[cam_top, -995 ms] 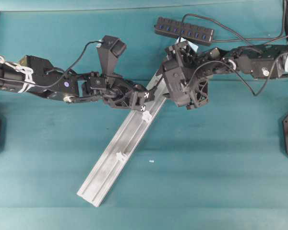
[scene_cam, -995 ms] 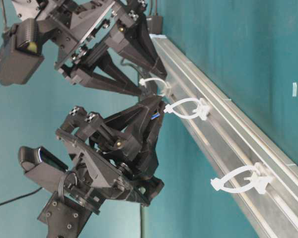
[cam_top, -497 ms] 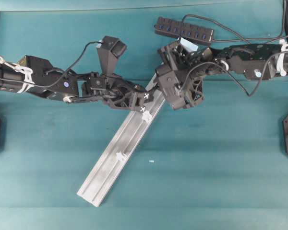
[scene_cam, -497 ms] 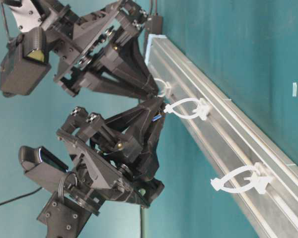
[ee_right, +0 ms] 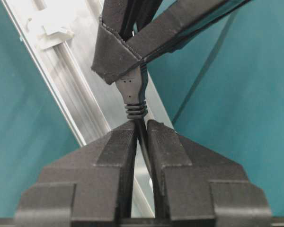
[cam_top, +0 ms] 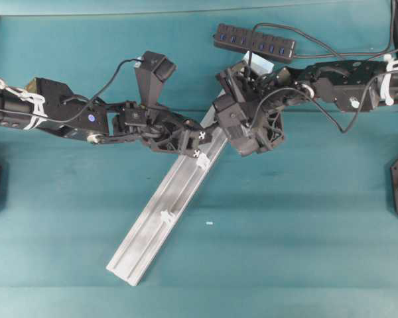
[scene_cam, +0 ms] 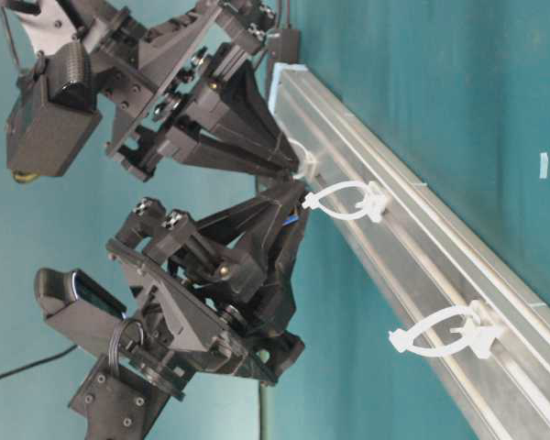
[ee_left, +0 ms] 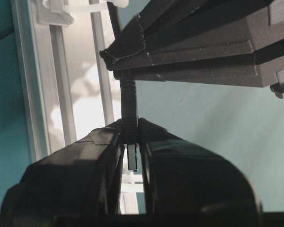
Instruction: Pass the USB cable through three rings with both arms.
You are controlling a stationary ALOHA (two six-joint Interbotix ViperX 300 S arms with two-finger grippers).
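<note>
I need to open my left gripper and back it away because its fingers are around the plug (scene_cam: 291, 219). Then my right gripper should push the plug through the middle ring (scene_cam: 343, 200).
In the left wrist view my left gripper (ee_left: 130, 126) is shut on the dark plug of the USB cable (ee_left: 128, 99). The plug's metal end shows between its fingers. In the right wrist view my right gripper (ee_right: 141, 124) is shut on the thin cord just behind the plug's ribbed collar (ee_right: 134, 108). Both tips meet nose to nose over the upper end of the rail (cam_top: 160, 222). Two rings (scene_cam: 344, 202) (scene_cam: 445, 332) stand free on the rail. A third ring (scene_cam: 301, 163) is half hidden behind the right gripper's fingers (scene_cam: 257, 147).
The black hub (cam_top: 254, 41) with blue sockets lies at the back, its cords trailing right. The silver rail runs diagonally down to the front left. Both arms crowd the rail's upper end.
My right gripper has moved left to the left gripper's tip and shut on the cord behind the plug. The left gripper has kept its hold and place.
</note>
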